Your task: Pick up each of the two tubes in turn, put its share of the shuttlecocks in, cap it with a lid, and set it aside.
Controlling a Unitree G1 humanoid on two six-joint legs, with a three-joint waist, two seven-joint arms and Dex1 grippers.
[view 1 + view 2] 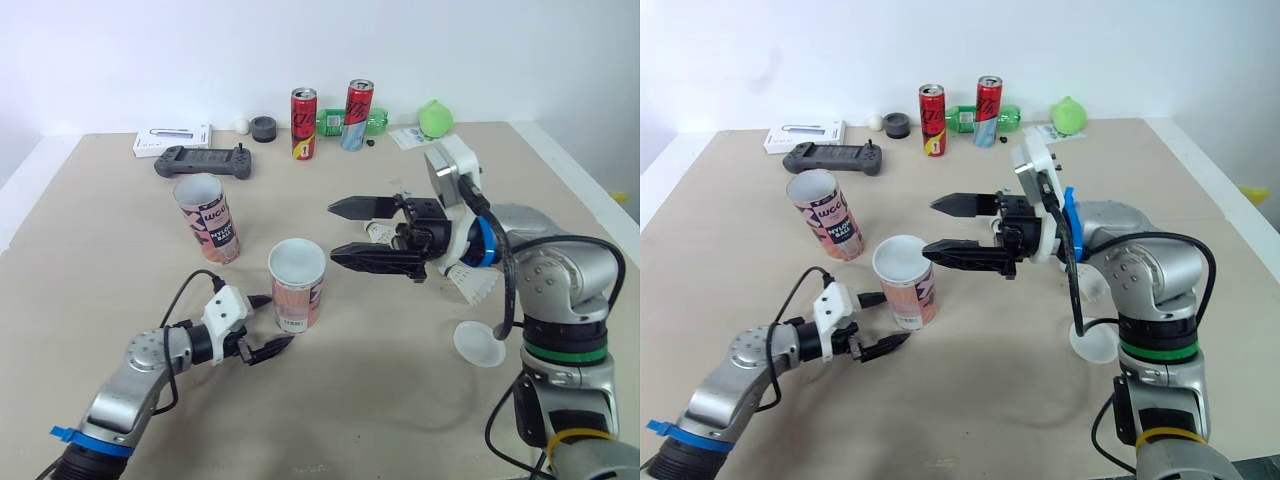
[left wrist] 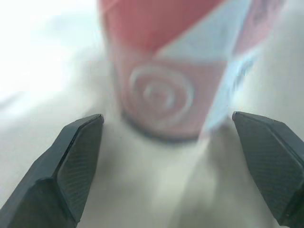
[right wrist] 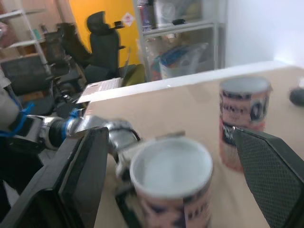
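Note:
The near tube [image 1: 296, 302] will stay closed when I carry it to the side, because a white lid [image 1: 297, 260] already fills the tube's rim.
A pink-and-white tube [image 1: 297, 283] stands upright with its top open near the table's middle. A second tube [image 1: 207, 217] stands behind it to the left, upright. My left gripper [image 1: 266, 350] is open and low on the table, its fingertips just short of the near tube's base [image 2: 166, 85]. My right gripper [image 1: 332, 233] is open and hovers at rim height just right of the near tube, pointing left. White shuttlecocks [image 1: 478, 285] lie on the table, partly hidden behind my right wrist. A white lid [image 1: 479, 343] lies flat to their front.
Along the back edge are two red cans [image 1: 303, 124] [image 1: 357, 115], a green bottle [image 1: 335, 122] and a green object [image 1: 435, 118]. A dark game controller [image 1: 203, 160], a white box [image 1: 172, 140] and a dark round piece [image 1: 263, 129] lie at the back left.

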